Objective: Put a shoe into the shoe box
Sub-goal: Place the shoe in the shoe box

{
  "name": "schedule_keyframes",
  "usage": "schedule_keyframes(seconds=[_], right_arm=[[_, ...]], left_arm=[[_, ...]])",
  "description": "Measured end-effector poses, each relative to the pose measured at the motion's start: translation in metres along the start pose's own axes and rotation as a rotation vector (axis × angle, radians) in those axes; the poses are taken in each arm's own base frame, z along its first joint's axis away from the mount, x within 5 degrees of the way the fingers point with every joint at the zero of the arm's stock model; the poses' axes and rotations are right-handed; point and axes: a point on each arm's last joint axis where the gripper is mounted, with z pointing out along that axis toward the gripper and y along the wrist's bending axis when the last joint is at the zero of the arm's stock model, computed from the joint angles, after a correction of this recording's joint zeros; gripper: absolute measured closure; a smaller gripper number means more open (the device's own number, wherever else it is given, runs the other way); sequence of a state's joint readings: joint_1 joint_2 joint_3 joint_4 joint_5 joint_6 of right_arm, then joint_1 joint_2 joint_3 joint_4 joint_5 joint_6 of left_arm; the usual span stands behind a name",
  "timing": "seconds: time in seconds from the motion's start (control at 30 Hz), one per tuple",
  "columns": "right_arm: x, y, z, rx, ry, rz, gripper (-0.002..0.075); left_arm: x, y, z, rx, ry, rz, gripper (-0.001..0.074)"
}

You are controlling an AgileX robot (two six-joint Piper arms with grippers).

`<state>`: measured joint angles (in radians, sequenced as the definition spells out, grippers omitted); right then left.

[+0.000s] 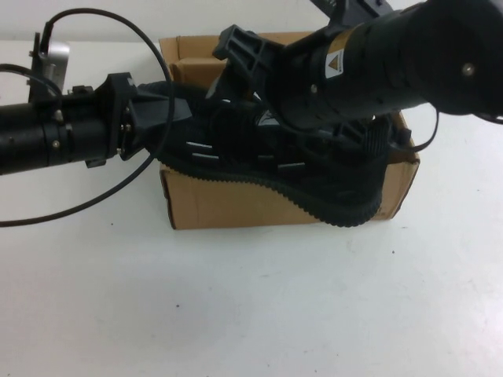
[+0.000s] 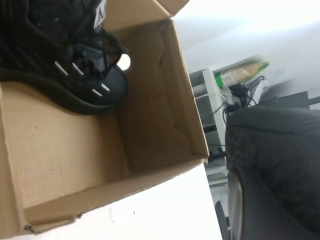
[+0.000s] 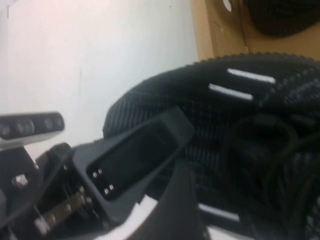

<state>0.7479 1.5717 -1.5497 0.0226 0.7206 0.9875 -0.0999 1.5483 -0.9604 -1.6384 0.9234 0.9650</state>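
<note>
I should open my left gripper and back it off before my right gripper lowers the shoe into the shoe box [image 2: 65,145], because my left gripper still pins the shoe's end [image 1: 167,148] over the box's side.
The shoe [image 1: 314,177], a black mesh sneaker with silver dashes and a ridged sole, hangs tilted over the open brown shoe box [image 1: 220,200], its sole overhanging the front wall. My left gripper [image 1: 161,118] comes in from the left and is shut on one end of the shoe. My right gripper [image 1: 244,94] reaches down from the upper right and clasps the shoe's middle with wide jaws. The right wrist view shows the shoe [image 3: 240,125] close up, with the left gripper's finger [image 3: 135,155] against it. In the left wrist view the shoe [image 2: 275,170] is a dark mass beside the box [image 2: 60,145].
A twin black sneaker [image 2: 75,75] lies inside the box at one end, near a round side hole [image 2: 123,62]. The white table [image 1: 251,314] spreads around the box. Black cables [image 1: 102,196] loop off the left arm.
</note>
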Motion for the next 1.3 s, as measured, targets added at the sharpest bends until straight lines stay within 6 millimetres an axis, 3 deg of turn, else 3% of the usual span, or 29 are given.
schedule_keyframes(seconds=[0.13,0.2,0.33,0.43,0.53,0.6,0.73,0.83,1.03,1.3], right_arm=[[-0.001,0.001,0.007,-0.019,-0.014,0.001,0.0193],[-0.001,0.0,0.009,-0.012,-0.009,0.001,0.0283],[0.003,-0.005,0.011,0.045,0.029,-0.042,0.0595],[0.003,-0.007,0.011,0.063,0.041,-0.064,0.0696],[0.004,-0.008,0.009,0.07,0.047,-0.07,0.0719],[0.004,-0.008,0.006,0.072,0.05,-0.091,0.0722],[0.004,-0.008,-0.002,0.07,0.051,-0.157,0.0722],[0.005,-0.008,-0.008,0.075,0.057,-0.188,0.0722],[0.005,-0.007,-0.026,0.071,0.06,-0.254,0.0724],[0.004,-0.01,-0.062,0.106,0.043,-0.39,0.0725]], left_arm=[[0.0,-0.001,0.0,0.011,0.005,-0.001,0.0601],[0.001,-0.002,0.0,0.02,0.01,-0.002,0.0601],[0.002,-0.004,0.0,0.046,0.026,-0.001,0.0601],[0.004,-0.006,0.0,0.072,0.045,0.024,0.0601],[0.005,-0.007,-0.001,0.084,0.052,0.034,0.0589],[0.006,-0.01,-0.001,0.11,0.064,0.019,0.0514],[0.007,-0.014,-0.002,0.161,0.085,-0.009,0.0192],[0.008,-0.016,-0.002,0.178,0.094,0.011,0.0086],[0.008,-0.016,-0.005,0.203,0.096,0.071,0.0065],[-0.02,0.001,-0.036,0.148,-0.037,0.113,0.0065]])
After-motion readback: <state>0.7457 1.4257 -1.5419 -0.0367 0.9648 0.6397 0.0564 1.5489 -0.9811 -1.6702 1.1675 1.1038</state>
